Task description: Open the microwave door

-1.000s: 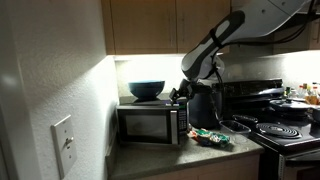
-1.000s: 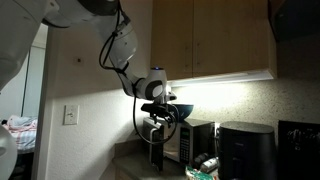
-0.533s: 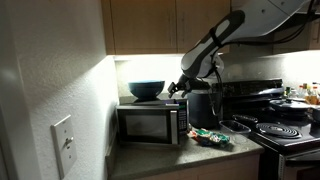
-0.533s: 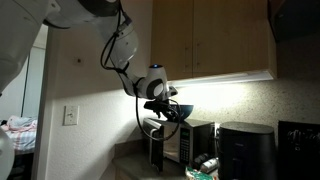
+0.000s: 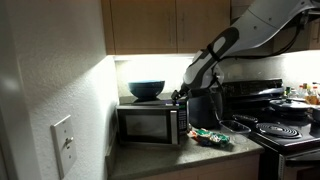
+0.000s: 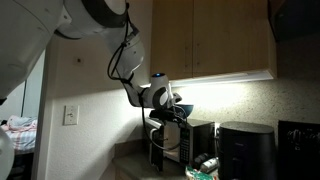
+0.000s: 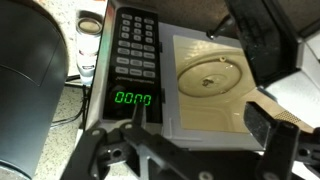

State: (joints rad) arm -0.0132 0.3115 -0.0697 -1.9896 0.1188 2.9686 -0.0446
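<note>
The microwave door stands only partly open by my empty gripper, so I should reach behind the door and push its inner side away from the microwave's hollow.
The microwave stands on the counter under the cabinets; it also shows from the side in an exterior view. In the wrist view its control panel reads 00:00, and beside it the lit cavity with the glass turntable is plainly visible. A dark slab at the upper right looks like the microwave door swung aside. My gripper is open and empty, its fingers wide apart in front of the cavity's edge. In both exterior views it hovers at the microwave's upper front corner.
A blue bowl sits on top of the microwave. A black cylindrical appliance stands close beside it. A green packet lies on the counter, a stove further along. Wooden cabinets hang low overhead.
The arm's upper links have shifted sideways. The gripper moved sideways and dipped slightly at the microwave's upper front corner.
</note>
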